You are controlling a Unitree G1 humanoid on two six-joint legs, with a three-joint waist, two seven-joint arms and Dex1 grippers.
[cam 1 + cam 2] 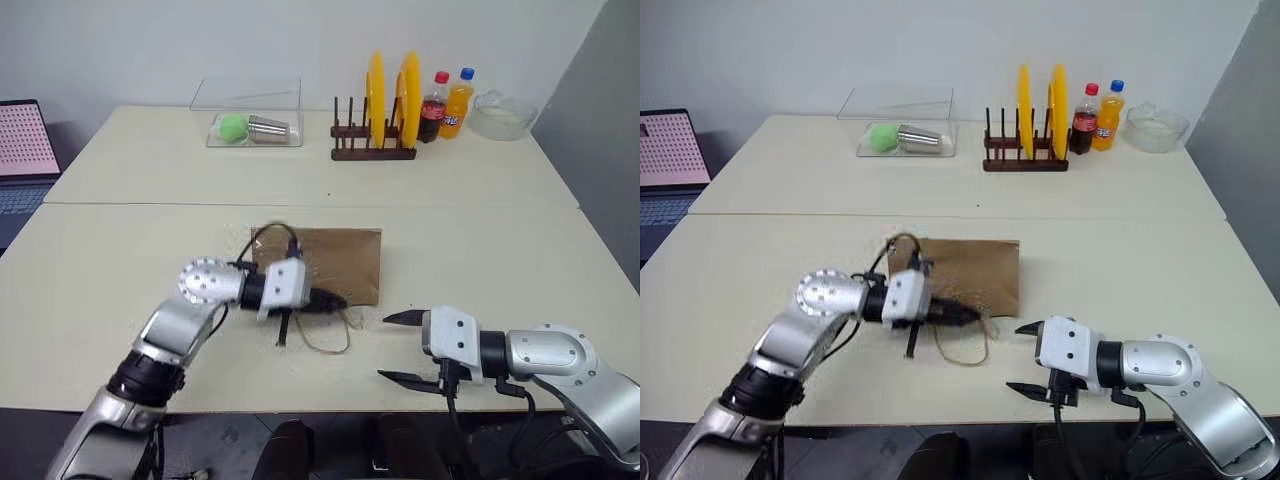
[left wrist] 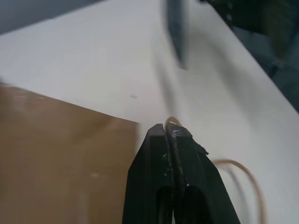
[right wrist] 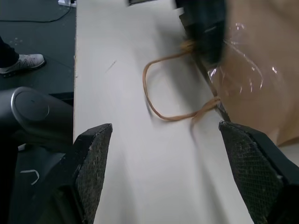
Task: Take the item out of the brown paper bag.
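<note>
The brown paper bag [image 1: 345, 268] should spread wide at its opening when the robot pulls the handles apart, because the loose loop [image 1: 332, 350] is joined to the bag's near edge.
The brown paper bag [image 1: 340, 255] lies flat on the near table, its mouth toward me. My left gripper [image 1: 335, 300] is at the bag's near edge and is shut on one thin handle, which sticks out past the fingertips [image 2: 174, 133]. The other handle loop [image 3: 154, 93] lies loose on the table. A bit of shiny clear film [image 3: 243, 70] shows at the mouth; the item is hidden inside. My right gripper [image 1: 385, 347] hovers open to the right of the loop, near the table's front edge, fingers [image 3: 93, 154] spread wide with nothing between them.
On the far table stand a clear box [image 1: 250, 112] holding a green ball and a metal cup, a plate rack [image 1: 375, 135] with yellow plates, two bottles [image 1: 447, 105] and a glass bowl [image 1: 503, 115]. A laptop [image 1: 25, 145] sits at the far left.
</note>
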